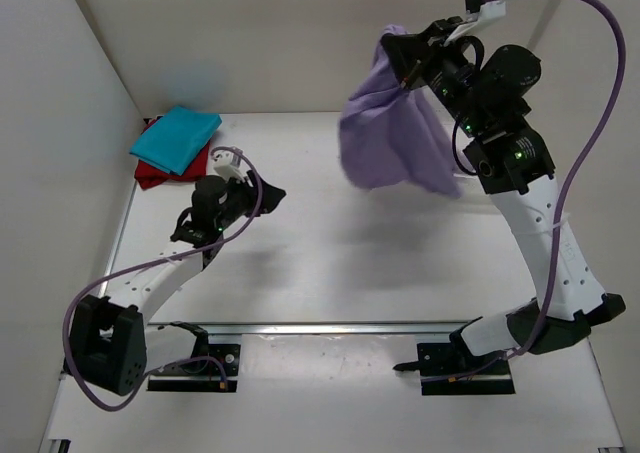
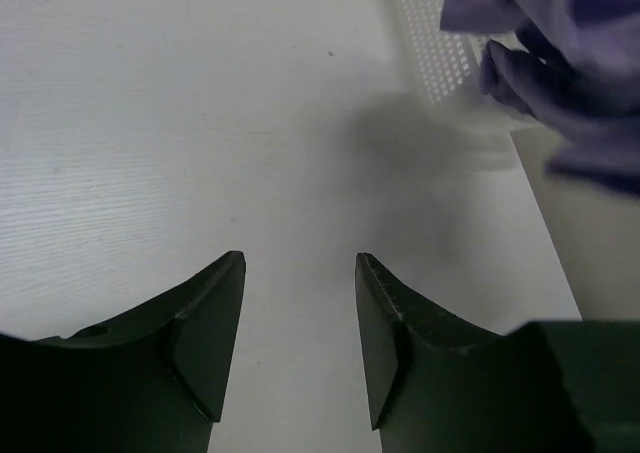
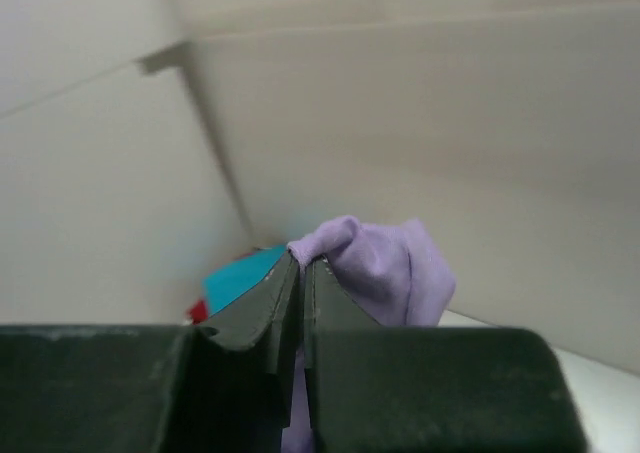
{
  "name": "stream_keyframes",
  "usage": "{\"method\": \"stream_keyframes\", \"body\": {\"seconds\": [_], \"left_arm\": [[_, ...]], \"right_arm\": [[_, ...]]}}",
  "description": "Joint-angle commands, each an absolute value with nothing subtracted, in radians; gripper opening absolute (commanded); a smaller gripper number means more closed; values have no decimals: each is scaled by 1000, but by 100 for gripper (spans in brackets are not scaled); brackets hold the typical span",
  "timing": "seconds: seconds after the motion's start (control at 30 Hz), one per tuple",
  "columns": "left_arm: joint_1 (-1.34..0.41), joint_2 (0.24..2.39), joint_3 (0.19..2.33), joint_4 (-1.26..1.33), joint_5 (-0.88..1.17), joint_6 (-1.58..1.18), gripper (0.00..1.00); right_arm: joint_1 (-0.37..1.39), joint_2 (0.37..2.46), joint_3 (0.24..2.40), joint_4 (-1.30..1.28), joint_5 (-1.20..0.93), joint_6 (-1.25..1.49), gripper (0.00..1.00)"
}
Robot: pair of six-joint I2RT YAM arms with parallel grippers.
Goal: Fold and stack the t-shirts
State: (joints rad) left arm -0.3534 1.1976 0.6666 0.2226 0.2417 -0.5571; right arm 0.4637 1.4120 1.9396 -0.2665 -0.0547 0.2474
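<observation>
The lavender t-shirt (image 1: 388, 113) hangs bunched from the robot's right gripper alone, so the robot should lower it and take its loose cloth (image 1: 372, 165) with the left gripper before it spreads the t-shirt.
My right gripper (image 1: 402, 41) is raised high at the back right and is shut on the pale lavender t-shirt (image 1: 385, 133), which hangs bunched in the air well above the table. The wrist view shows the cloth (image 3: 385, 263) pinched between the shut jaws of that gripper (image 3: 302, 263). The teal-blue t-shirt (image 1: 176, 137) lies folded on the deep red t-shirt (image 1: 150, 173) at the far left corner; both show small in the right wrist view (image 3: 240, 278). My left gripper (image 1: 265, 193) is open and empty low over the table (image 2: 300, 263), right of the stack.
A white mesh basket (image 2: 435, 43) shows at the top of the left wrist view, with the lavender shirt (image 2: 560, 53) hanging by it. White walls close in the table (image 1: 330, 263) at the left and back.
</observation>
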Motion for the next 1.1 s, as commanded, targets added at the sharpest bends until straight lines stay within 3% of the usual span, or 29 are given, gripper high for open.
{"method": "stream_keyframes", "body": {"seconds": [0.0,0.07,0.17,0.3,0.37,0.43,0.5,0.6,0.73,0.87,1.07], "left_arm": [[-279,1134,631,179,284,-578,59],[-229,1120,621,167,304,-592,59],[-195,1076,614,153,284,-597,59],[-141,994,565,175,259,-614,61],[-147,982,563,147,242,-594,62],[-213,1005,574,134,177,-557,62],[-262,1041,586,114,131,-539,62],[-281,1084,574,124,114,-543,62],[-336,1115,563,127,72,-529,61],[-458,1153,529,155,14,-554,61],[-499,1259,583,183,-20,-577,60]], "right_arm": [[537,1413,2012,-216,-110,250,0],[496,1431,2014,-196,-275,326,0],[459,1414,1900,-140,-320,371,0],[281,1348,1477,125,-532,591,0],[204,1309,1183,277,-572,673,0],[152,1328,1052,397,-552,715,0],[115,1443,1075,350,-566,713,0],[184,1584,1318,65,-496,551,0],[282,1621,1381,3,-319,453,0],[305,1545,1235,55,-282,483,0],[308,1335,944,172,-268,543,0]]}}
